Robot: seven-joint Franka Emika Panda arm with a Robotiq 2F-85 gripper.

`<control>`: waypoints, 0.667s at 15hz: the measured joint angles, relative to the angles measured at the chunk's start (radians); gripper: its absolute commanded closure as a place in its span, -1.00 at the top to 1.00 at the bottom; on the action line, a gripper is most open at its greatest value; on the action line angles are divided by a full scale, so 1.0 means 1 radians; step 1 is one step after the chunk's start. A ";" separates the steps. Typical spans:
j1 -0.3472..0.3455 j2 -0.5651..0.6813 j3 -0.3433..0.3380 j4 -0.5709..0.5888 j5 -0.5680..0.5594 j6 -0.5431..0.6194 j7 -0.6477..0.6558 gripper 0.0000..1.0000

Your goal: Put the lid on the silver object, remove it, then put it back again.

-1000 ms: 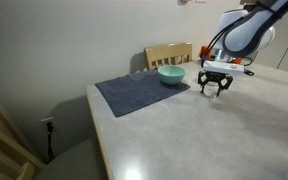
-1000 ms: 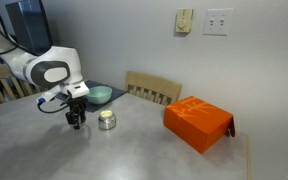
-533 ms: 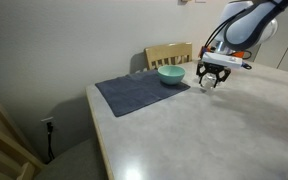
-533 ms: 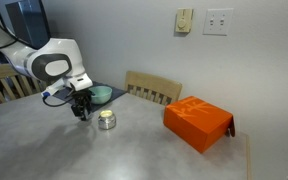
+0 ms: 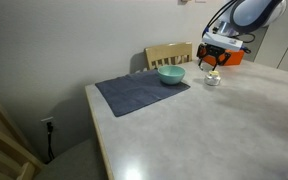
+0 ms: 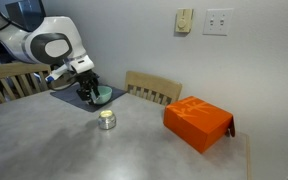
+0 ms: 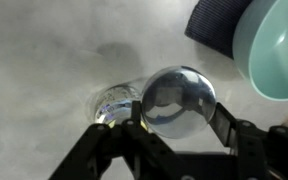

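Observation:
The robot's gripper should first move over the silver object's open top [image 6: 107, 114] and then lower the lid, because the lid [image 7: 178, 101] is hanging on the teal bowl's side of the silver object.
In the wrist view my gripper [image 7: 179, 120] is shut on the lid [image 7: 179, 98], a round shiny silvery disc held between the two fingers. The silver object [image 7: 114, 103], a small open pot, stands on the table just beside and below the lid. In both exterior views the gripper [image 5: 212, 63] [image 6: 89, 94] hangs above the table, a little up and to the side of the pot [image 5: 213, 79] [image 6: 106, 119]. The lid is too small to make out in the exterior views.
A teal bowl [image 5: 170, 74] [image 6: 101, 94] [image 7: 279, 50] sits on a dark mat [image 5: 139, 93] [image 7: 216, 25] close to the pot. An orange box [image 6: 197, 122] lies further along the table. A wooden chair [image 5: 169, 54] [image 6: 152, 88] stands behind the table.
My gripper has risen from the tabletop beside the pot and moved up toward the bowl side. The pot has not moved.

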 measured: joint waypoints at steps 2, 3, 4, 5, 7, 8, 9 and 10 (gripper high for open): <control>-0.002 -0.020 -0.012 0.002 -0.006 -0.001 0.021 -0.12; -0.007 -0.027 -0.015 0.007 -0.006 -0.001 0.027 -0.12; -0.017 -0.032 -0.015 0.013 -0.006 -0.003 0.031 -0.12; -0.028 -0.034 -0.015 0.021 -0.005 -0.005 0.031 -0.12; -0.058 -0.034 -0.012 0.039 0.001 -0.009 0.031 -0.12; -0.075 -0.033 -0.009 0.048 0.005 -0.012 0.031 -0.12; -0.092 -0.032 -0.004 0.056 0.012 -0.017 0.030 -0.12; -0.109 -0.030 0.002 0.065 0.021 -0.023 0.029 -0.12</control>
